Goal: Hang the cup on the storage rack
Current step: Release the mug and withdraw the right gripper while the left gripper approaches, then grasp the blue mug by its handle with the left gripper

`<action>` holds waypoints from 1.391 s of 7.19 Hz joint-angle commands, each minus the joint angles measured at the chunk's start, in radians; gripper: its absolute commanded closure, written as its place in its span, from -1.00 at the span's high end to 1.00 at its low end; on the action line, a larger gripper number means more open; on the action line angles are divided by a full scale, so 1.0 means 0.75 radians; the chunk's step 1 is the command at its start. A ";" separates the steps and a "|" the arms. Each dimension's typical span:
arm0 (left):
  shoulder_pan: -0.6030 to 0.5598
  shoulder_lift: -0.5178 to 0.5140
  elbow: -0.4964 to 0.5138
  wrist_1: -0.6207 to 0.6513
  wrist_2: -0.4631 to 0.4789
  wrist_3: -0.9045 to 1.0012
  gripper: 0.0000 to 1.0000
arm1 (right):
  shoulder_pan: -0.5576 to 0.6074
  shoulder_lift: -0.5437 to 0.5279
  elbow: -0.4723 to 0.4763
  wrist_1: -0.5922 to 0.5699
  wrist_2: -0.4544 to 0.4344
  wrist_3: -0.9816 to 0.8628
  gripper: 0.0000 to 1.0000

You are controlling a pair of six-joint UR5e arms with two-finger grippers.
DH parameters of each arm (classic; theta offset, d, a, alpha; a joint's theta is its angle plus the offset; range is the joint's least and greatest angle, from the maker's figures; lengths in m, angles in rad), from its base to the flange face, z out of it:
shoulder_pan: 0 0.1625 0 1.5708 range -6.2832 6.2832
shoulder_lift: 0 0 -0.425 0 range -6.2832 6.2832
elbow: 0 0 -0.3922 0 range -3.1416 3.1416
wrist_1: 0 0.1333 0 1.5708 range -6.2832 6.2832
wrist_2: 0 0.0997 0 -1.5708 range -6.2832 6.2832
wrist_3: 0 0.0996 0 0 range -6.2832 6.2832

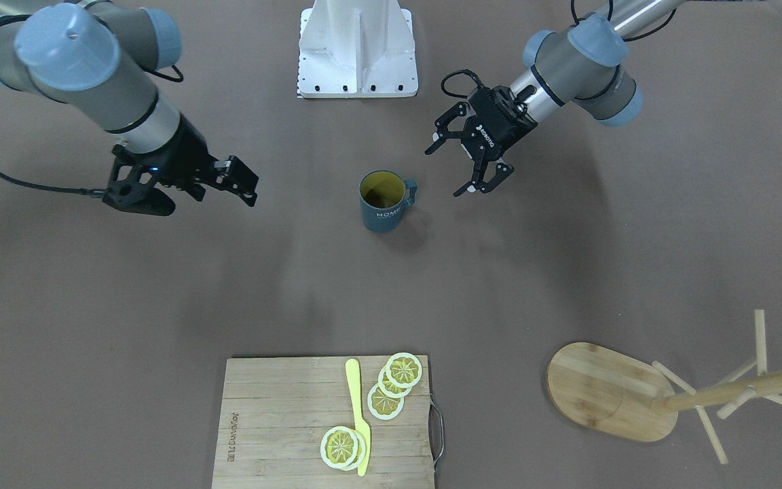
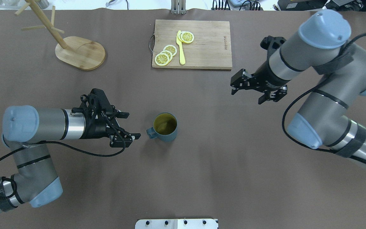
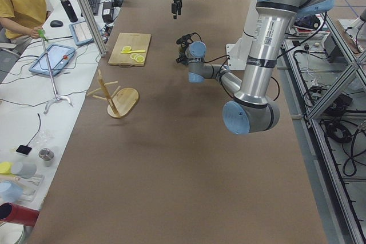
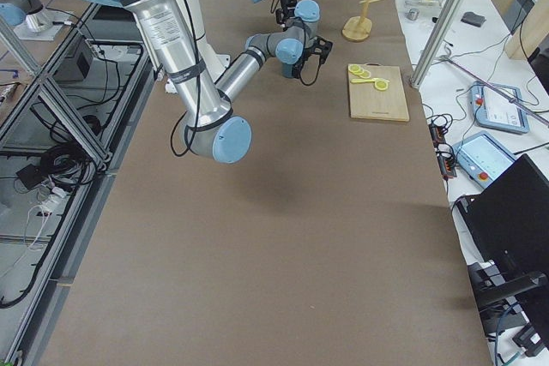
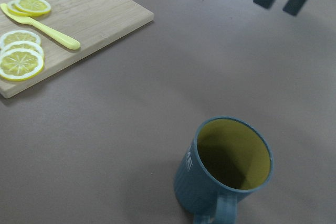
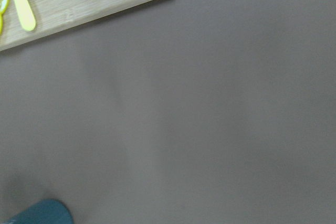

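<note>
The cup (image 1: 381, 202) will hang with a wooden peg (image 1: 711, 436) inside it when I bring it to the storage rack, because the peg is thin enough to fit through the cup's wide opening.
The slate-blue cup (image 2: 165, 127) stands upright in the middle of the table, with a yellow-olive inside and its handle (image 2: 151, 133) pointing at my left gripper. My left gripper (image 2: 133, 125) is open and empty, level with the cup and just short of the handle. It also shows in the front view (image 1: 445, 171), beside the cup (image 1: 383, 200). The left wrist view shows the cup (image 5: 226, 182) close below. My right gripper (image 2: 235, 87) is open and empty, hovering well to the cup's right. The bamboo storage rack (image 2: 81, 52) stands at the far left with bare pegs.
A rectangular cutting board (image 2: 202, 44) at the far middle holds lemon slices (image 2: 165, 55) and a yellow utensil (image 2: 180, 47). The robot's white base (image 1: 357, 47) is at the near edge. Bare brown table lies between the cup and the rack.
</note>
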 commanded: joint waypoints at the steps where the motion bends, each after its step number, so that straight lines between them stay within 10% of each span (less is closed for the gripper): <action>1: 0.077 -0.067 0.067 -0.002 0.083 0.013 0.86 | 0.154 -0.213 0.011 -0.003 0.021 -0.378 1.00; 7: 0.097 -0.122 0.160 -0.010 0.122 0.062 0.61 | 0.427 -0.473 -0.079 -0.003 0.083 -0.915 1.00; 10: 0.097 -0.130 0.431 -0.501 0.208 0.062 0.61 | 0.435 -0.479 -0.071 -0.003 0.085 -0.915 1.00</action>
